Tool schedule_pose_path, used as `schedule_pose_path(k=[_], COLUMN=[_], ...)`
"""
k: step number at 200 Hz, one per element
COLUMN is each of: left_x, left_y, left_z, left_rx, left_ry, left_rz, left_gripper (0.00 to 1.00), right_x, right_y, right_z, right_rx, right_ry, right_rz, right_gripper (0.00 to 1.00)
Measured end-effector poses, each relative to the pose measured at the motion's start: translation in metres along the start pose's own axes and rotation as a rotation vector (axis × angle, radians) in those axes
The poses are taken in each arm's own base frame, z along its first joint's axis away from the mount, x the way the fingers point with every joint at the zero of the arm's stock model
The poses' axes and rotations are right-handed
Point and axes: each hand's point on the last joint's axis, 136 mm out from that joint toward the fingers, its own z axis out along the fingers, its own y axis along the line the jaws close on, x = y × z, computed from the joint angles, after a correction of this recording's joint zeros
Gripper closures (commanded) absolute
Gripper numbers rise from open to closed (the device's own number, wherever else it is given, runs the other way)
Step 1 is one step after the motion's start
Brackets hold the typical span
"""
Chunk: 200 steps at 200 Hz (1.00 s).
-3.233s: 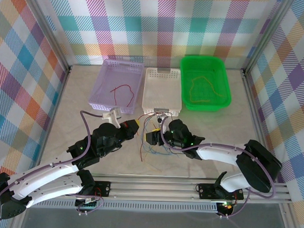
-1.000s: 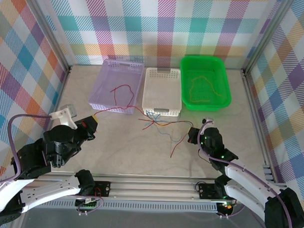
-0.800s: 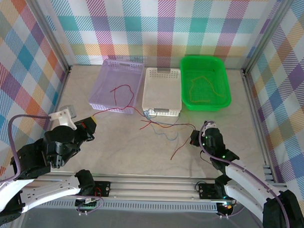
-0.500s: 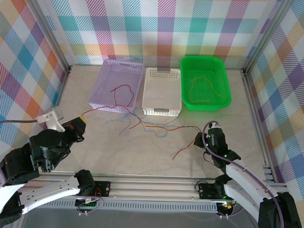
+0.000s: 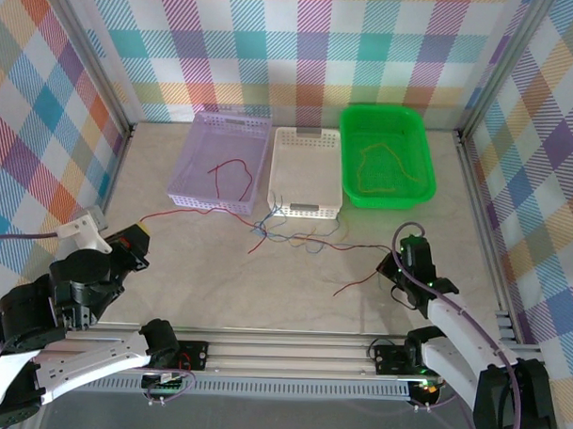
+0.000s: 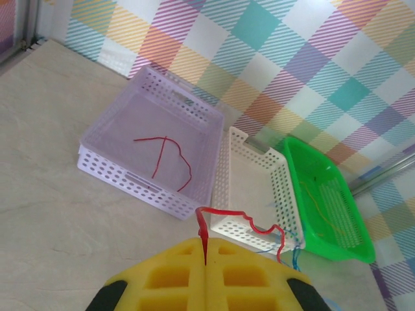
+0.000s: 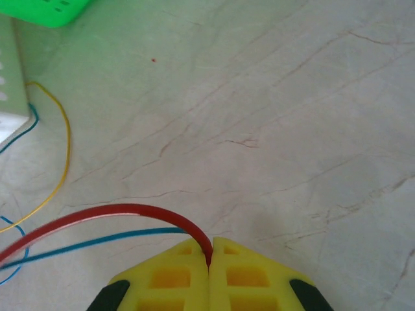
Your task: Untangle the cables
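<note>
The red cable (image 5: 191,210) runs in loose bends from my left gripper into the knot, so next my left gripper moves in toward the knot while my right gripper goes in to the blue cable pieces (image 5: 276,235).
The cables form a loose knot (image 5: 272,228) of red, blue and other thin strands on the table, just in front of the white basket (image 5: 307,168). One red cable (image 5: 197,212) runs in loose bends from the knot to my left gripper (image 5: 135,239), which is shut on it near the left edge. In the left wrist view the yellow pads (image 6: 175,275) pinch this red cable (image 6: 240,220). My right gripper (image 5: 388,265) is shut on another red strand (image 7: 130,210) at the right, with a blue cable (image 7: 97,238) beside it and a yellow one (image 7: 61,168) further off.
Three baskets stand in a row at the back. The purple basket (image 5: 190,159) holds two red wires (image 5: 233,175). The green basket (image 5: 425,153) holds a yellow-orange wire (image 5: 382,171). Aluminium rails border the table on all sides.
The two grippers have drawn apart, the left one further left and nearer, the right one further right. The strands between them have stretched out and the knot has spread in front of the white basket.
</note>
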Motion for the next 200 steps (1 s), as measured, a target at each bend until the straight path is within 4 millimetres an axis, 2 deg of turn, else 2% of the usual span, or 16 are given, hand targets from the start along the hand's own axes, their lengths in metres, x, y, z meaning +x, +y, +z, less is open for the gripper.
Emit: schedule_pose_path(k=[39,69,91,130,154,173,187,200], left_x=[0.0,0.006,0.02,0.053,0.07,0.075,0.078,0.082], left_y=[0.01,0.014,0.012,-0.01,-0.022,-0.033,-0.041,-0.049], left_z=[-0.002,0.0,0.009,0.035,0.048,0.053,0.057,0.06], left_rx=[-0.028,-0.037,-0.045,-0.049,-0.04,-0.016,0.003,0.017], left_ry=[-0.007,-0.003,0.023,0.097,0.136,0.15,0.159,0.173], left_rz=[0.02,0.027,0.05,0.094,0.105,0.09,0.075,0.063], left_gripper=[1.0,1.0,1.0,1.0,1.0,1.0,1.0,1.0], right_x=[-0.006,0.004,0.009,0.0,-0.011,-0.016,-0.011,0.002], right_y=[-0.002,0.007,0.022,0.059,0.093,0.124,0.145,0.165], right_z=[-0.001,0.004,0.008,-0.005,-0.022,-0.037,-0.046,-0.052], right_rx=[0.005,-0.037,-0.108,-0.278,-0.393,-0.487,-0.544,-0.596], right_ry=[0.014,0.076,0.126,0.119,0.099,0.091,0.102,0.134], right_rz=[0.047,0.045,0.035,-0.019,-0.094,-0.17,-0.226,-0.288], right_gripper=[1.0,1.0,0.88,0.67,0.54,0.5,0.47,0.44])
